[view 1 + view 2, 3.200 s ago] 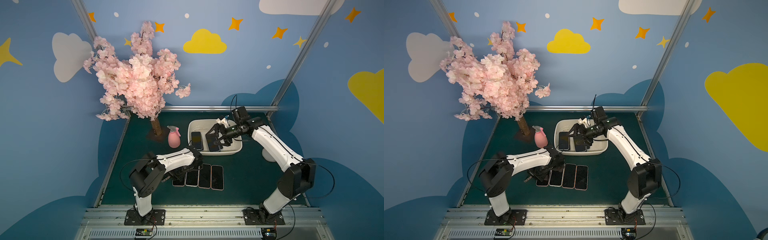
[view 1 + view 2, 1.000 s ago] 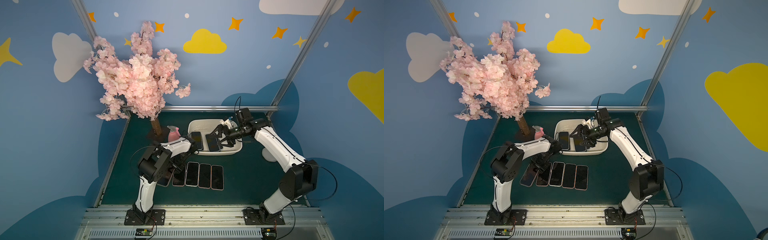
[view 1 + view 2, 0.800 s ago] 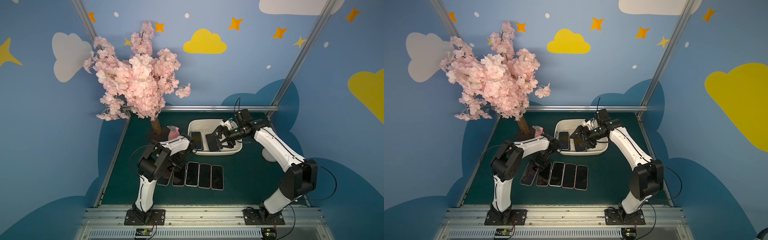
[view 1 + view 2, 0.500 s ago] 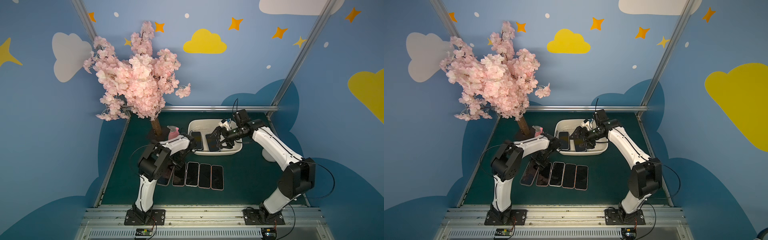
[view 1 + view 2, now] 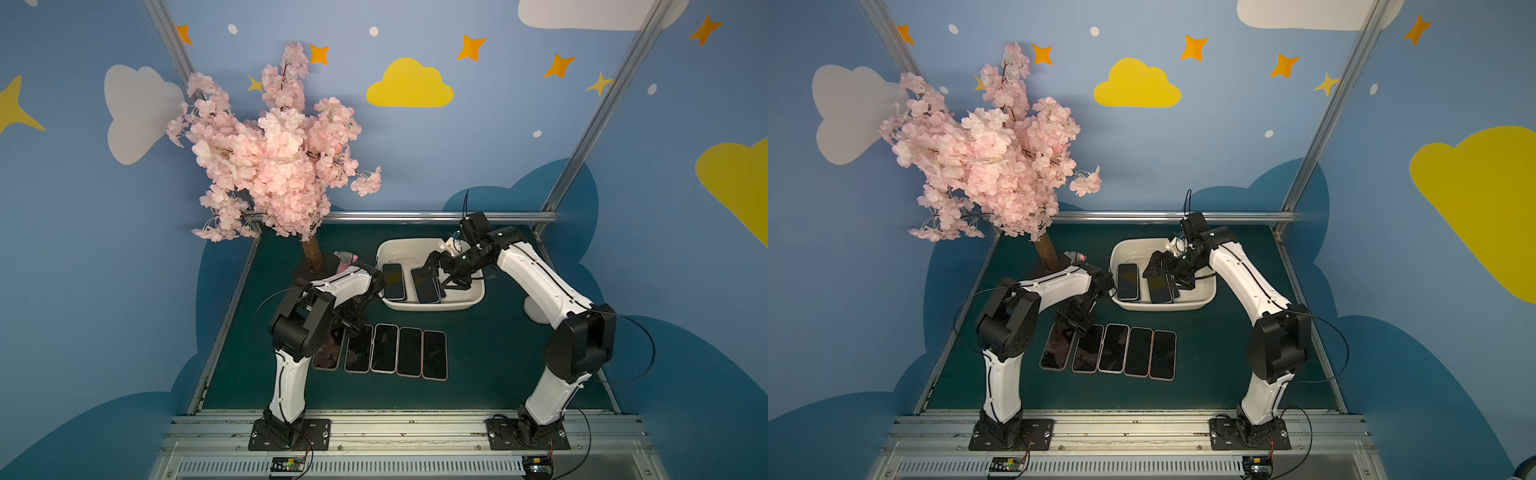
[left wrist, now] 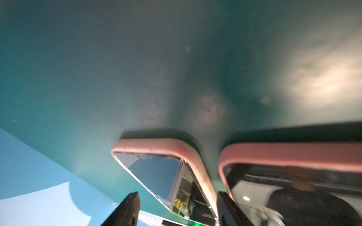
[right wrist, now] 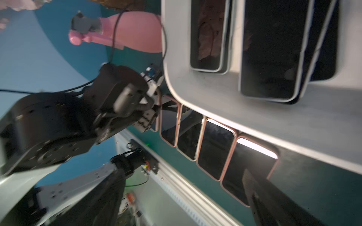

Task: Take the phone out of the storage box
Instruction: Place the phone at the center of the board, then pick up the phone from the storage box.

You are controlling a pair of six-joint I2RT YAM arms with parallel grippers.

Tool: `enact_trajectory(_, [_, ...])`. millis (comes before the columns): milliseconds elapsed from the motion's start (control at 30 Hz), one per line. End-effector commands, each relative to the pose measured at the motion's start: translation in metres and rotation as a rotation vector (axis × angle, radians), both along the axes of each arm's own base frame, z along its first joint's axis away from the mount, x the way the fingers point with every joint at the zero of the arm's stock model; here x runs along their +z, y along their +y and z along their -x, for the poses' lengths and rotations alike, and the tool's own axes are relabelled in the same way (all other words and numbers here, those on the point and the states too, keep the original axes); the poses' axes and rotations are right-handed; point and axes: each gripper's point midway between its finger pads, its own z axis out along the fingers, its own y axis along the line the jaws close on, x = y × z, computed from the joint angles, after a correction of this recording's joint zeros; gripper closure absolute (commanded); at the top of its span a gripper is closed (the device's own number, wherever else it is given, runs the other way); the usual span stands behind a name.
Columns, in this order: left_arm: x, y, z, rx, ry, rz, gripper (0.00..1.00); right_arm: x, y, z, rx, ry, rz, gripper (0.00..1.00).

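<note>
I can see that a gap [image 5: 409,286] parts the box's top middle phone [image 5: 424,289] from the other stack, so I keep lowering my right gripper until its fingers straddle that phone's long sides.
The cream-white storage box [image 5: 428,308] [image 5: 1163,306] stands at the back of the green mat. Two dark phone stacks lie inside it, the left phone [image 5: 393,280] [image 7: 207,33] and the right phone [image 5: 424,286] [image 7: 274,49]. My right gripper [image 5: 440,276] [image 5: 1165,272] hangs open just above the right phone, holding nothing; two fingers [image 7: 262,197] show in the right wrist view. My left gripper [image 5: 347,328] [image 6: 177,207] is low over the mat, open, its fingers on either side of a pink-cased phone [image 6: 162,172] that lies flat.
Several phones [image 5: 1125,349] lie in a row on the mat in front of the box. A pink spray bottle [image 5: 345,262] stands left of the box, beside the trunk [image 5: 311,257] of a pink blossom tree. A metal rail [image 5: 395,424] runs along the front edge.
The left gripper's jaws have spread wider around the leftmost phone on the mat. The right gripper stays open over the box and has shifted only slightly.
</note>
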Motion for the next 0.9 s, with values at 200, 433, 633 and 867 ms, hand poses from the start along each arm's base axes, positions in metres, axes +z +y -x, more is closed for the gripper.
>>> enact_trajectory(200, [0.109, -0.069, 0.023, 0.164, -0.247, 0.505, 0.14, -0.062, -0.008, -0.034, 0.185, -0.062, 0.478, 0.01])
enact_trajectory(433, [0.138, -0.085, 0.063, 0.276, -0.326, 0.871, 0.01, -0.101, -0.001, -0.056, 0.237, -0.064, 0.589, 0.01])
enact_trajectory(633, [0.148, -0.079, 0.077, 0.346, -0.376, 1.051, 0.01, -0.119, -0.007, -0.069, 0.250, -0.077, 0.669, 0.01])
enact_trajectory(867, [0.141, -0.069, 0.083, 0.323, -0.346, 1.010, 0.01, -0.134, 0.001, -0.078, 0.246, -0.079, 0.656, 0.01])
